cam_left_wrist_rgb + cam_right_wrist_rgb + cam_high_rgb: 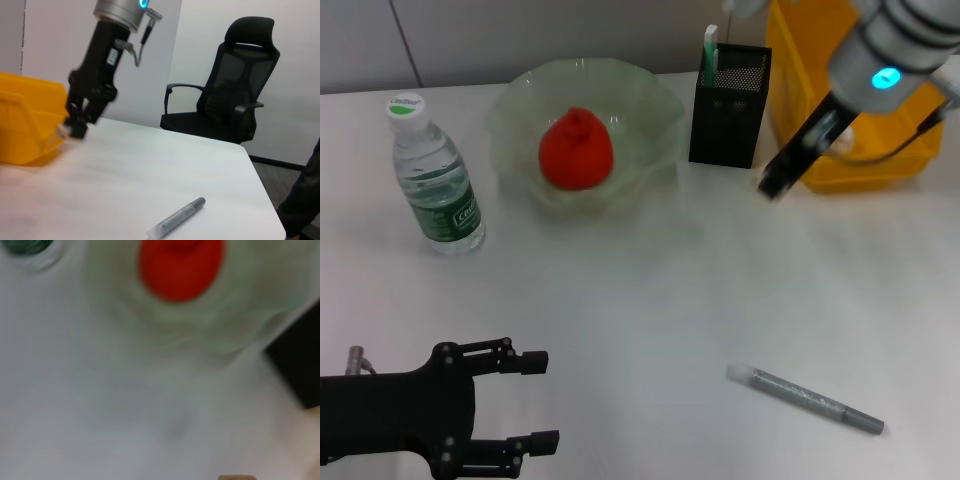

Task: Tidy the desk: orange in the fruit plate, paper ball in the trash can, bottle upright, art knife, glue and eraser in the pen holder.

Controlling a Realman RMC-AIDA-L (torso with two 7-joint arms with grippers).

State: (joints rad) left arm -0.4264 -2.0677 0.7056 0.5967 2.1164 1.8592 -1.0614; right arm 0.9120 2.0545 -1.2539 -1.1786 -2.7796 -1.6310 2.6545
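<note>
The pen holder's opening has room (740,75) next to its green-and-white stick, so my right gripper should keep raising the eraser until it hangs over that opening (744,58), then let go.
The orange (577,150) lies in the pale-green fruit plate (652,108) at the back. To its left the bottle (438,185) stands upright. The black mesh pen holder (725,120) holds a green-and-white stick (710,48). To its right is the yellow trash can (880,155). My right gripper (770,186) hangs low between pen holder and trash can, shut on a tan piece, the eraser (237,477), which barely shows in the right wrist view. The grey art knife (805,399) lies on the table at the front right. My left gripper (542,401) rests open at the front left. The paper ball is in the trash can.
A black office chair (235,100) stands beyond the table's right edge. The white table (650,300) stretches between the plate and the art knife. In the left wrist view the right gripper (77,129) sits right beside the trash can (25,125).
</note>
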